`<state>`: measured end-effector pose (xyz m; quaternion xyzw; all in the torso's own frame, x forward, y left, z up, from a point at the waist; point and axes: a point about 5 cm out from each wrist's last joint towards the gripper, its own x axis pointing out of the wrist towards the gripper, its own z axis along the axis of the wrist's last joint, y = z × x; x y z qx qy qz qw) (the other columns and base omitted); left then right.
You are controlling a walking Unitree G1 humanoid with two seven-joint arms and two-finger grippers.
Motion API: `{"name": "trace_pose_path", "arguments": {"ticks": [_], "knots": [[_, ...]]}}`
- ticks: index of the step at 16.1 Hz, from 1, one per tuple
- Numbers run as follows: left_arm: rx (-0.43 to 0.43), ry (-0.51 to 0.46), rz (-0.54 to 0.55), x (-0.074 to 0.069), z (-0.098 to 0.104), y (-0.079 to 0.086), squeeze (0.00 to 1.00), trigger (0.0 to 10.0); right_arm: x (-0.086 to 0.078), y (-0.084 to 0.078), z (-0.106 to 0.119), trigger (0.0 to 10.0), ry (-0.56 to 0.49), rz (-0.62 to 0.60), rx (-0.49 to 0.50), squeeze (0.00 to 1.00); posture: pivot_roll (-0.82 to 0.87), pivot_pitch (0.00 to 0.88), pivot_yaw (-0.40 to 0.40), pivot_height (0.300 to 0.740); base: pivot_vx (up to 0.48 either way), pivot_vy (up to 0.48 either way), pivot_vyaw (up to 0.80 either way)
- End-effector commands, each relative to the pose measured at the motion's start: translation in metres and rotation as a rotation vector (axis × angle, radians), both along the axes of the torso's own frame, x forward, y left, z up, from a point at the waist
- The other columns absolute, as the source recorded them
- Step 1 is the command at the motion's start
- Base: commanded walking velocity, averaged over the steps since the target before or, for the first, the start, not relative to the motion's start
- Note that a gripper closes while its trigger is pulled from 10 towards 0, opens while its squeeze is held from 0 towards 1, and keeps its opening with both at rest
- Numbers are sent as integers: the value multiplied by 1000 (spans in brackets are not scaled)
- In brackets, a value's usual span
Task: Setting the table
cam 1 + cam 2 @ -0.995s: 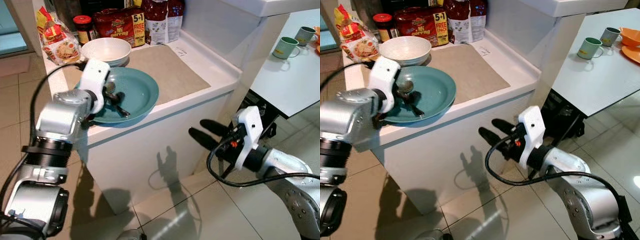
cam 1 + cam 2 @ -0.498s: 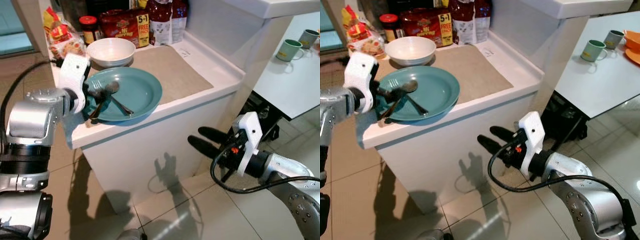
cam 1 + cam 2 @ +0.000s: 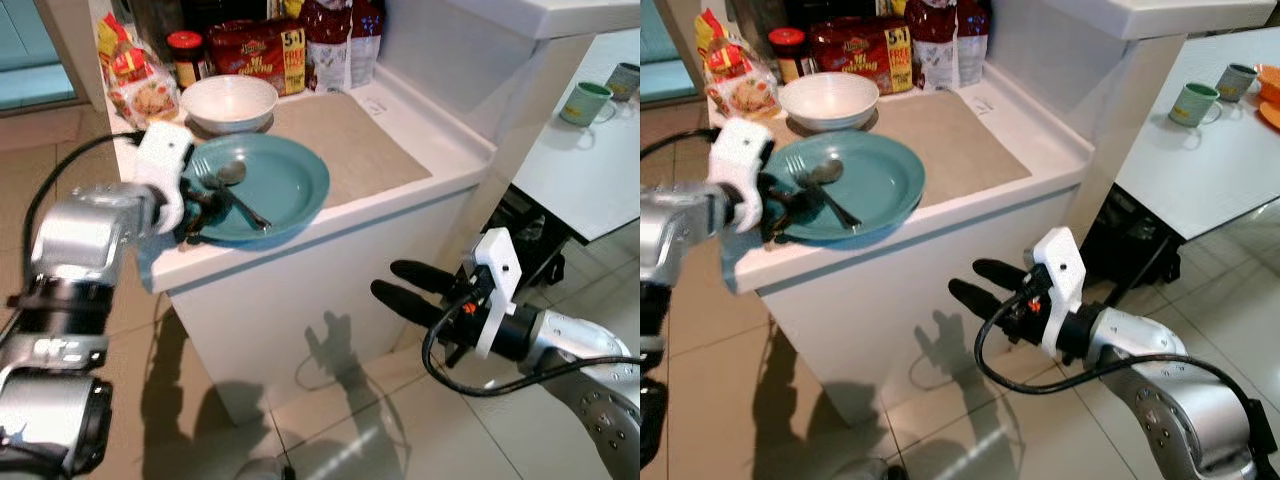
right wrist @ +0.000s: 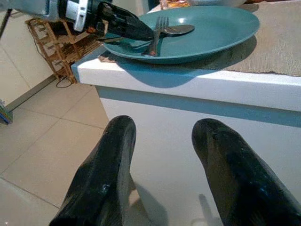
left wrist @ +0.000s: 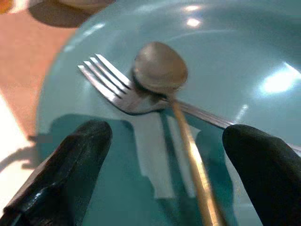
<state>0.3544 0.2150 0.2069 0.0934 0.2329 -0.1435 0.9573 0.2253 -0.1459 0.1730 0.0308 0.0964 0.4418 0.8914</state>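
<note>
The golden spoon (image 5: 192, 153) will come up by itself, clear of the fork, when I lift it, because the spoon's bowl is on top of the fork's neck (image 5: 157, 100).
A teal plate (image 3: 285, 185) sits near the front left corner of the white counter (image 3: 330, 232), half on a beige mat (image 3: 350, 135). A fork (image 5: 108, 84) and a spoon (image 5: 160, 68) with a golden handle lie crossed on it. My left gripper (image 3: 196, 212) is at the plate's left rim, low over it. Its fingers (image 5: 70, 165) stand open, with the spoon's handle running between them untouched. My right gripper (image 3: 387, 279) hangs open in front of the counter's side, below the top, with nothing between its fingers (image 4: 110, 160).
A white bowl (image 3: 228, 102) stands just behind the plate, with a jar (image 3: 187, 55) and food packets (image 3: 265, 55) along the back. A white table (image 3: 580, 160) with a green mug (image 3: 585, 102) is at the right. Tiled floor lies below.
My left gripper has drawn back from over the plate to its left rim. The spoon still lies across the fork. My right arm has hardly moved.
</note>
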Motion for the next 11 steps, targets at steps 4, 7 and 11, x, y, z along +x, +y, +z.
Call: {"name": "trace_pose_path", "arguments": {"ticks": [4,7,11], "knots": [[36,16,-63,9,1,-10,0,10000,-4,0,2,10000,2,13,-19,0,112,0,-12,740,0,0,0],[59,34,-78,9,0,-9,0,235,-5,0,1,10000,5,12,-19,0,112,0,-7,740,0,0,0],[67,50,-80,9,-1,-6,0,0,-7,-1,-1,10000,16,11,-22,0,115,0,-5,740,0,0,0]]}}
